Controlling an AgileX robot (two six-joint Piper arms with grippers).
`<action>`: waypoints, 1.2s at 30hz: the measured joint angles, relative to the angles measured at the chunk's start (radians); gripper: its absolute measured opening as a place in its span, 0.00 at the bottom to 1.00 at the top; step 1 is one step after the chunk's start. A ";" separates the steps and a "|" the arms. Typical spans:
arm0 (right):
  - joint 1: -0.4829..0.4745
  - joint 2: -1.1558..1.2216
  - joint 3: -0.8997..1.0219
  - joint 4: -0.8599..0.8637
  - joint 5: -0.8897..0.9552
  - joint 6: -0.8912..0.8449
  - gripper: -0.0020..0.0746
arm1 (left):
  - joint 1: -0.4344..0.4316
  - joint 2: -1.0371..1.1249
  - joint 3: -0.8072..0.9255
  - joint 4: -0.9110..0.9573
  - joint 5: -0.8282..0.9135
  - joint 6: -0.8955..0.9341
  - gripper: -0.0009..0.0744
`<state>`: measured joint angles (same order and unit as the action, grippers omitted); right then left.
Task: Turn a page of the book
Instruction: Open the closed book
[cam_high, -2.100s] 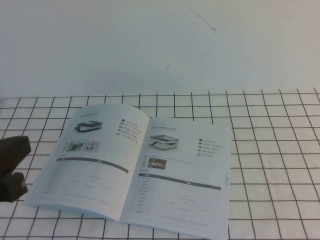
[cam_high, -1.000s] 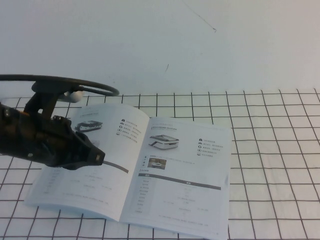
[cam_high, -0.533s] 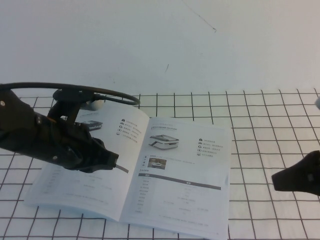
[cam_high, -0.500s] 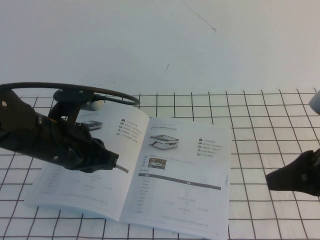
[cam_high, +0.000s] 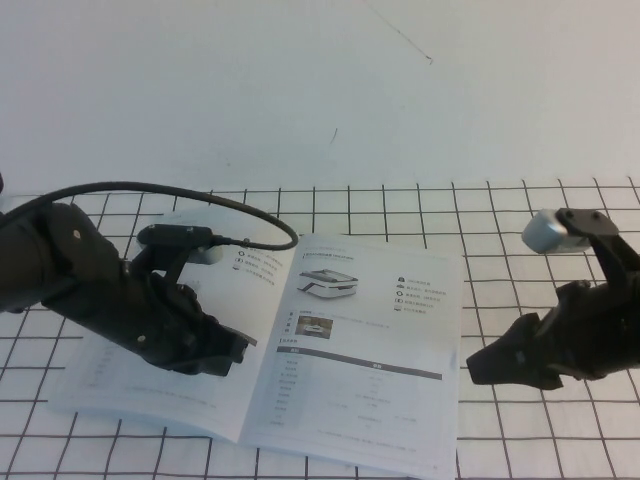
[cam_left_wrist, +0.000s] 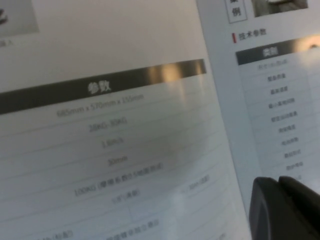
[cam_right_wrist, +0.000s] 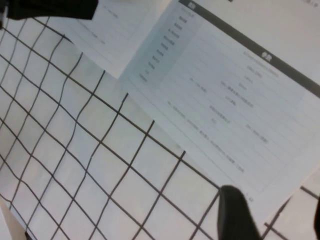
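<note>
The page (cam_high: 365, 350) is bound at the book's fold (cam_high: 269, 342) and loose at its outer edge, so it will arch up when I draw that edge inward.
The book (cam_high: 256, 272) lies open and flat on the gridded cloth. Its right page (cam_high: 375, 372) shows a machine photo, a dark bar and a table. My left gripper (cam_high: 236, 350) is low over the left page near the spine. In the left wrist view (cam_left_wrist: 287, 206) its fingers lie together, shut and empty, over the fold. My right gripper (cam_high: 474, 366) hovers just off the page's right edge. In the right wrist view (cam_right_wrist: 277, 220) it is open, with nothing held between its fingers (cam_right_wrist: 237, 215).
The white cloth with black grid lines (cam_high: 540, 240) covers the table, with a plain white wall behind. The left arm's cable (cam_high: 200, 190) arcs above the left page. The left arm also shows in the right wrist view (cam_right_wrist: 50, 7).
The left arm has dropped lower over the left page, towards the spine. The right arm has come in from the right, up to the book's right edge.
</note>
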<state>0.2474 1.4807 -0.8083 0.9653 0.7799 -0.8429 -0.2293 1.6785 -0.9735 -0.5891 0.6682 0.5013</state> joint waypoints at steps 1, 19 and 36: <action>0.000 0.013 0.000 0.026 -0.003 -0.030 0.46 | 0.000 0.013 -0.003 0.007 -0.005 0.000 0.01; 0.000 0.208 -0.009 0.239 -0.032 -0.221 0.52 | 0.000 0.184 -0.022 0.035 -0.082 0.000 0.01; -0.005 0.281 -0.009 0.288 -0.090 -0.234 0.65 | 0.002 0.189 -0.024 -0.021 -0.065 0.038 0.01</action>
<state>0.2422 1.7620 -0.8176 1.2531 0.6900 -1.0769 -0.2275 1.8676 -0.9975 -0.6096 0.6031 0.5390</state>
